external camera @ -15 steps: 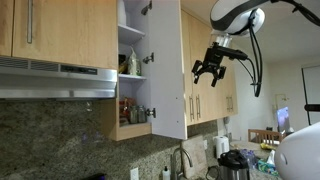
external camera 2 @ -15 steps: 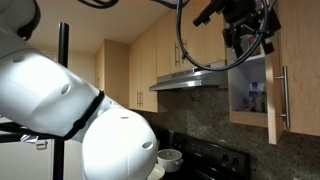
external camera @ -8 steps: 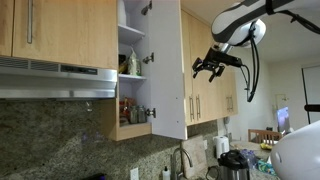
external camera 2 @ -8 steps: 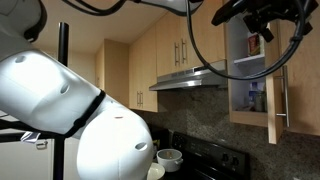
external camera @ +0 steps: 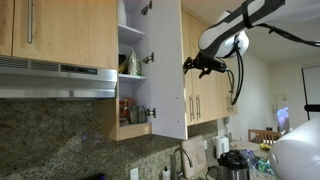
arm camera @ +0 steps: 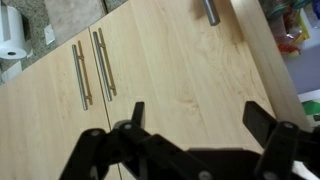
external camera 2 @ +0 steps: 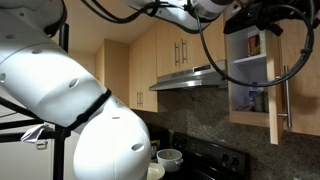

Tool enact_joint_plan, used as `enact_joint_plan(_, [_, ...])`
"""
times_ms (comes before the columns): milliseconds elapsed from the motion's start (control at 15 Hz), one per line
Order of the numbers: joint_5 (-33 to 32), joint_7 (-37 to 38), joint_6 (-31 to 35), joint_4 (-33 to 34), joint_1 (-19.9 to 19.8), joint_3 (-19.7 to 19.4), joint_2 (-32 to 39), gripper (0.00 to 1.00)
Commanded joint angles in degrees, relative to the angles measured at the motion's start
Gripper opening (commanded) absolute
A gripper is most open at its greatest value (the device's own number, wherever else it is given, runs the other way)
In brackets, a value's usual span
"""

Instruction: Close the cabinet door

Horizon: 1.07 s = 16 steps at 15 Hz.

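Note:
The cabinet door is wide open and the robot's gripper is already facing its wood outer side (arm camera: 200,85), so the robot should reach forward and push the door toward the cabinet's open shelves (external camera: 130,88).
The cabinet door (external camera: 168,70) stands wide open, its white inner face showing in an exterior view. Its wood outer face (external camera 2: 295,70) and slim silver handle (external camera 2: 284,97) show from the opposite side. My gripper (external camera: 192,65) is open and empty. It hovers just off the door's outer face, at mid height near the free edge. In an exterior view it sits at the top edge (external camera 2: 265,12) above the open shelves. In the wrist view the gripper (arm camera: 200,122) points at the door panel (arm camera: 180,65), with the handle (arm camera: 212,10) at the top.
Shelves with bottles and jars (external camera: 130,68) are exposed inside the cabinet. A steel range hood (external camera: 55,80) hangs beside it. A pair of doors with adjacent handles (arm camera: 90,70) adjoins the open door. An electric pressure cooker (external camera: 233,163) and clutter sit on the counter below.
The gripper has moved up and in toward the door's outer face, from well clear of it to close beside it. The door has not moved.

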Motion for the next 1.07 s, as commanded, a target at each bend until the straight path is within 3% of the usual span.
enact_joint_plan(0, [0.99, 1.51, 1.29, 3.5, -2.1, 2.17, 5.24, 1.0])
enact_joint_plan(267, [2.29, 0.29, -0.38, 2.35, 0.36, 1.95, 2.04, 1.0])
enact_joint_plan(600, [6.89, -0.93, -2.24, 1.88, 7.82, 1.7, -2.07, 1.0])
enact_joint_plan(1000, [10.47, 0.09, -2.63, 4.4, 14.38, 5.46, 1.86, 1.0])
